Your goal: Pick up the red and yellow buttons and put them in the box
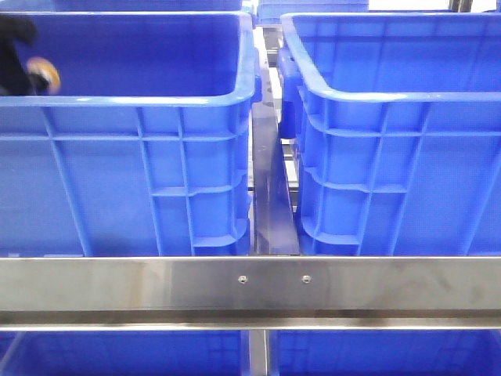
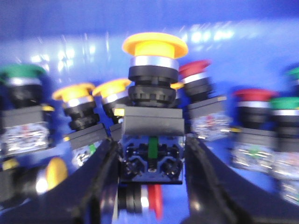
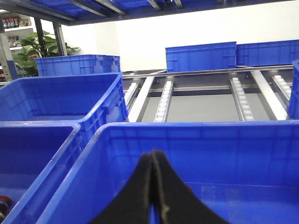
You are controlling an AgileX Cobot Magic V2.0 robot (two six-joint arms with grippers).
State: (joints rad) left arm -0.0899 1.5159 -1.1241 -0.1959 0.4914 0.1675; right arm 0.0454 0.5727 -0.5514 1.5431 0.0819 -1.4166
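Observation:
My left gripper has the yellow button by its base (image 2: 153, 119), far from the box below my right gripper, so my right one should grasp the yellow cap (image 2: 155, 45).
My left gripper (image 2: 152, 144) is shut on the black base block of a yellow mushroom button (image 2: 154, 46), which stands sharp between the fingers while the pile behind is blurred. In the front view the left gripper (image 1: 16, 47) is at the far left inside the left blue bin (image 1: 133, 100), with the yellow button (image 1: 45, 74) at its tip near rim height. Other yellow buttons (image 2: 74, 95), red buttons (image 2: 196, 70) and green buttons (image 2: 21, 74) lie in the bin below. My right gripper (image 3: 154, 156) is shut and empty above the right blue bin (image 3: 196, 128).
The right bin (image 1: 391, 98) stands beside the left one with a narrow gap and a dark divider (image 1: 270, 196) between. A steel rail (image 1: 250, 286) runs across the front. More blue bins (image 3: 201, 56) and roller tracks (image 3: 163, 100) lie behind.

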